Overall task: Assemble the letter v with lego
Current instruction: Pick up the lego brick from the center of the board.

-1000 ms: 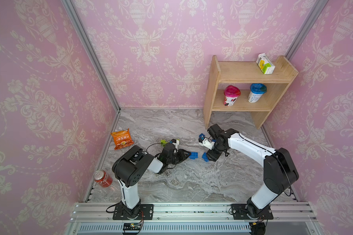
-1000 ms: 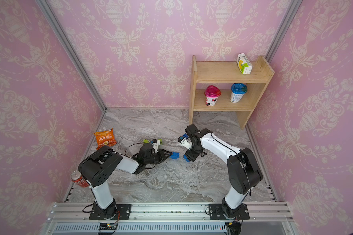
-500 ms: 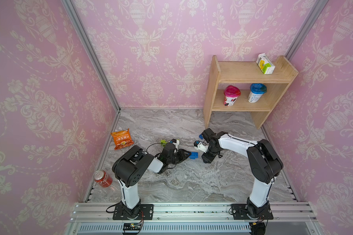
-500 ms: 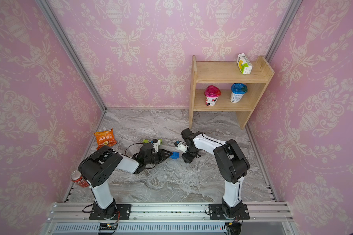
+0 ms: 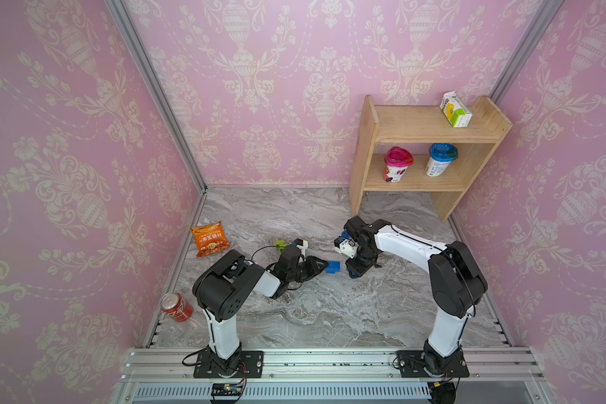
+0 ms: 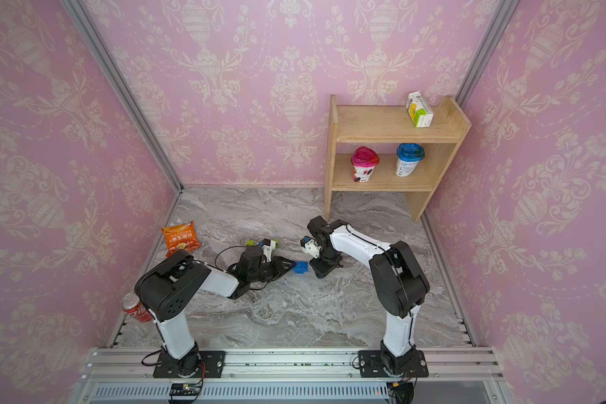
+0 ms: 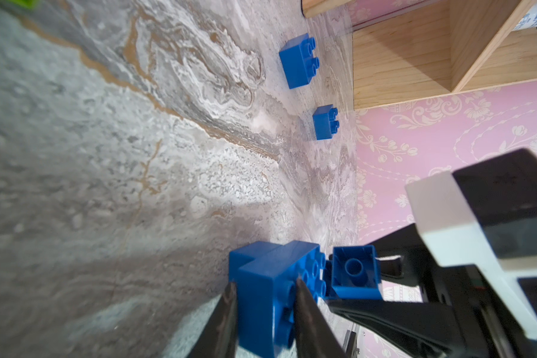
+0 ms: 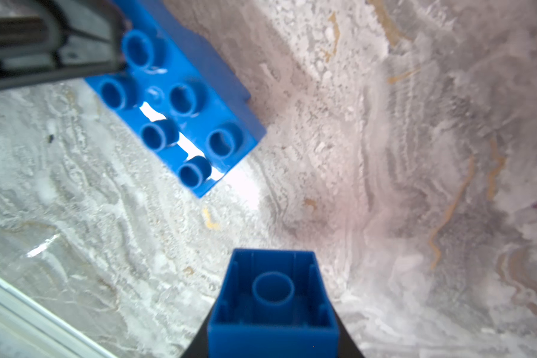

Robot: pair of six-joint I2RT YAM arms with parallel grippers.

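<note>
The small brick's hollow bottom side [image 8: 273, 289] is crooked to the long brick's studs, so I should use my right gripper to put the small brick down on open floor [image 5: 359, 300] and turn it.
My left gripper [image 7: 265, 297] lies low over the marble floor, shut on a long blue lego brick [image 7: 261, 279] with its studs facing up. In both top views this brick [image 5: 331, 267] sticks out of the left gripper [image 5: 321, 264]. My right gripper [image 8: 273, 341] is shut on a small blue lego brick [image 8: 273, 303], its hollow underside showing. That small brick [image 7: 354, 272] hangs right beside the long brick's studs [image 8: 180, 105], close but apart. The right gripper [image 5: 354, 270] points down at the floor.
Two loose blue bricks [image 7: 298, 60] [image 7: 324, 122] lie farther off toward the wooden shelf [image 5: 420, 122], which holds two cups and a carton. Lime green bricks [image 5: 280, 243] sit behind the left wrist. An orange snack bag [image 5: 209, 239] and a red can [image 5: 175, 307] lie at the left.
The right gripper's jaws have narrowed onto the small blue brick, and the right arm's elbow has swung leftward. The left arm and its brick have stayed put.
</note>
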